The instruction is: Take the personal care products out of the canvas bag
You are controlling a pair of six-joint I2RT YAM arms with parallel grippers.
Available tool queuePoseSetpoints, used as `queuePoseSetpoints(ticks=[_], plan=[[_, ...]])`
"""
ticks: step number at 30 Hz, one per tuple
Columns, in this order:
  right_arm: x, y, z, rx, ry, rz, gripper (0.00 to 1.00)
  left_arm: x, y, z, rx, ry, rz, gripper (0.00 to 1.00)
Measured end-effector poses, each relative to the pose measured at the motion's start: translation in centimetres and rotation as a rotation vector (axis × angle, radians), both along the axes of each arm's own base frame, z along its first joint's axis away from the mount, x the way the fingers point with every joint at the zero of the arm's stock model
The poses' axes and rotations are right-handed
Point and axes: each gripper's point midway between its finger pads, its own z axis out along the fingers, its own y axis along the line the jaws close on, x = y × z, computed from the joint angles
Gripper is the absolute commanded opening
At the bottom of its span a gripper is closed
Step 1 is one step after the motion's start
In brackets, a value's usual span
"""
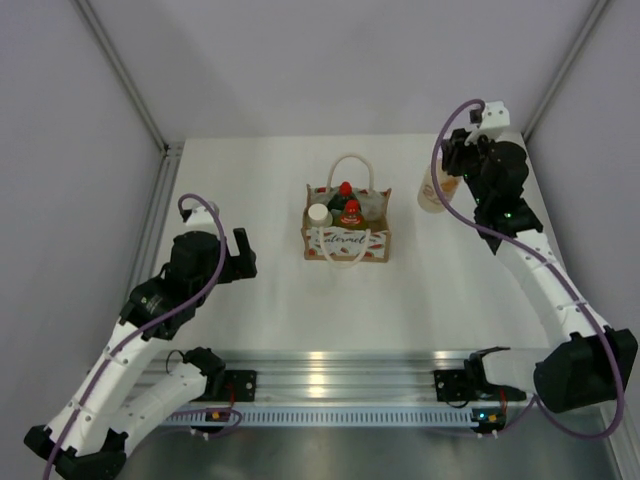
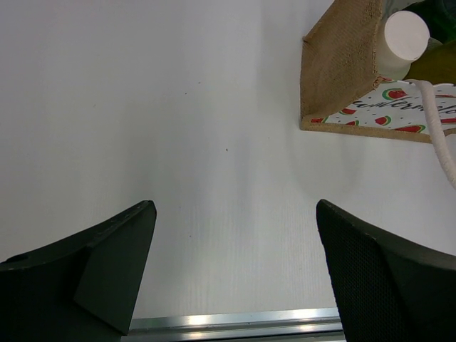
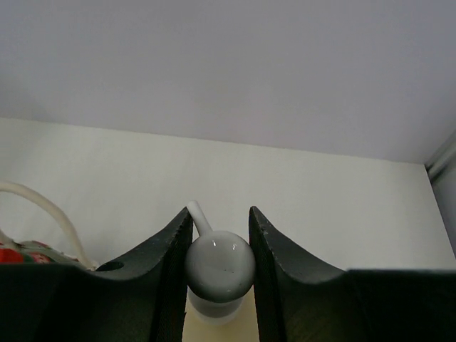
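The cream bottle [image 1: 436,190] is upright over clear table [image 1: 436,226] beside the canvas bag, so my right gripper should next move down until the bottle's base rests, and then let go.
The canvas bag [image 1: 346,240] stands mid-table with its lettered white panel facing me. Inside it stand two red-capped bottles [image 1: 350,208] and the white-lidded cylinder [image 1: 319,214]. My right gripper [image 1: 455,168] is shut on the white pump top [image 3: 219,265] of the cream bottle [image 1: 433,192], holding it upright to the right of the bag, outside it. Whether the bottle touches the table I cannot tell. My left gripper [image 1: 243,255] is open and empty over bare table left of the bag. The left wrist view shows the bag's corner [image 2: 338,64] and the cylinder's lid [image 2: 406,34].
A pale loop handle [image 2: 438,128] hangs over the bag's front; another handle shows at the left of the right wrist view [image 3: 50,214]. An aluminium rail [image 1: 330,365] runs along the near edge. Grey walls and frame posts enclose the table on three sides.
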Motion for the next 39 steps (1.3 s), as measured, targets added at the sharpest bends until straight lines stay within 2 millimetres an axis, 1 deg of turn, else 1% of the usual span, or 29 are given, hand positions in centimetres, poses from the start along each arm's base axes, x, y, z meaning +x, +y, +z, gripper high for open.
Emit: queuePoseSetpoints(ticks=[4,6,10,15,19,23,24,25,26,28,29,33,36,38,39], plan=[[0.4,-2.3,-4.5,-0.008,0.079,-0.067,0.00,0.0,0.0,0.0,-0.001,0.000,0.000,0.98],[0.4,-2.8,-6.5,-0.018,0.102,-0.087,0.00,0.0,0.0,0.0,0.000,0.001,0.000,0.98],[0.7,-3.5,-10.3,-0.048,0.137,-0.120,0.00,0.0,0.0,-0.1,0.001,0.002,0.000,0.98],[1.4,-3.9,-14.2,-0.057,0.161,-0.140,0.00,0.0,0.0,-0.1,0.000,0.002,0.000,0.98],[1.4,-4.2,-17.5,-0.060,0.199,-0.149,0.00,0.0,0.0,-0.1,-0.001,0.002,0.001,0.98],[1.7,-4.7,-17.5,-0.033,0.169,-0.164,0.01,0.0,0.0,-0.1,-0.001,0.003,0.002,0.98],[1.7,-4.8,-17.5,-0.029,0.164,-0.166,0.11,0.0,0.0,-0.1,-0.002,0.003,0.002,0.98],[1.7,-4.8,-17.5,-0.024,0.157,-0.166,0.25,0.0,0.0,-0.1,-0.002,0.003,0.002,0.98],[1.7,-4.8,-17.5,-0.020,0.153,-0.166,0.42,0.0,0.0,-0.1,-0.002,0.003,0.001,0.98],[1.8,-4.7,-17.2,-0.006,0.131,-0.163,0.55,0.0,0.0,-0.1,-0.002,0.003,0.001,0.98],[1.8,-4.6,-16.7,0.002,0.116,-0.160,0.66,0.0,0.0,-0.1,-0.002,0.003,0.001,0.98],[1.7,-4.5,-14.7,0.021,0.057,-0.153,0.71,0.0,0.0,-0.1,-0.002,0.003,0.001,0.98],[1.3,-4.5,-13.1,0.031,0.030,-0.146,0.69,0.0,0.0,-0.1,-0.002,0.003,0.001,0.98],[1.0,-4.1,-11.6,0.045,0.017,-0.125,0.68,0.0,0.0,-0.1,-0.002,0.003,0.001,0.98],[0.9,-3.8,-10.5,0.055,0.006,-0.106,0.68,0.0,0.0,-0.1,-0.001,0.003,0.002,0.98]])
